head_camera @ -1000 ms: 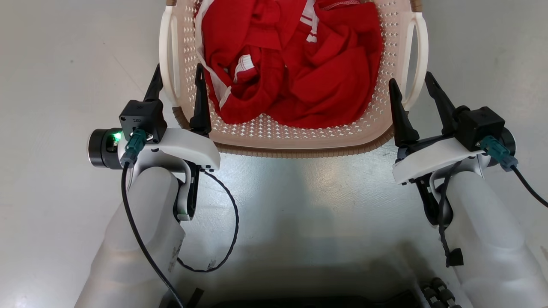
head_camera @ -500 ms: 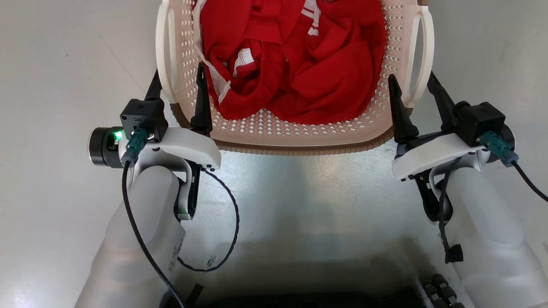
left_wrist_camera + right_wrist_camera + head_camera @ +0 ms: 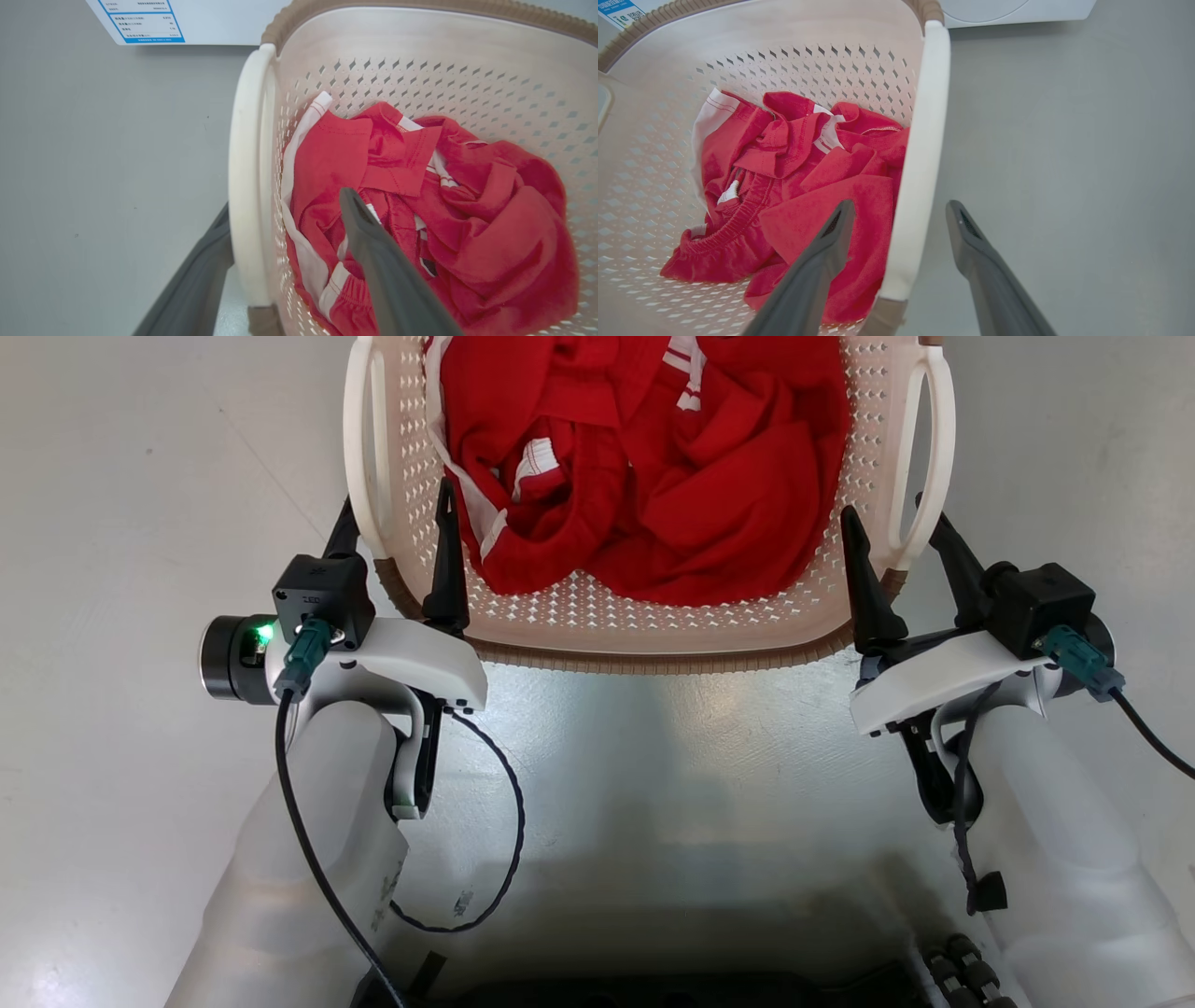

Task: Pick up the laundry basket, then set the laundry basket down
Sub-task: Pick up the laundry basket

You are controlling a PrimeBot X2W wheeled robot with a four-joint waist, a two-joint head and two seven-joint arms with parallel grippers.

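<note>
The white loop handle [image 3: 358,442] carries on from the laundry basket's brown rim [image 3: 395,586], so when I lift, the handle will stay in line and raise the laundry basket level.
The laundry basket [image 3: 653,639], cream perforated plastic with a brown rim, sits on the floor ahead, with red clothing [image 3: 644,467] in it. My left gripper [image 3: 397,527] is open, one finger inside the wall and one outside, straddling the near end of the left white loop handle [image 3: 359,457]. The left wrist view shows that handle [image 3: 245,177] between my fingers [image 3: 387,275]. My right gripper [image 3: 892,537] is open the same way around the right handle [image 3: 920,457], which runs between its fingers [image 3: 808,270] in the right wrist view, where the handle [image 3: 924,140] is not pinched.
Pale grey floor [image 3: 653,775] surrounds the basket. A white appliance with a blue-printed label [image 3: 140,21] stands beyond the basket, its lower front [image 3: 1017,11] also at the top of the right wrist view. My dark base [image 3: 653,989] is at the bottom edge.
Both grippers have sunk a little lower around the handles, and the right outer fingertip is now behind the handle. The basket looks slightly larger in view. Both grippers stay open.
</note>
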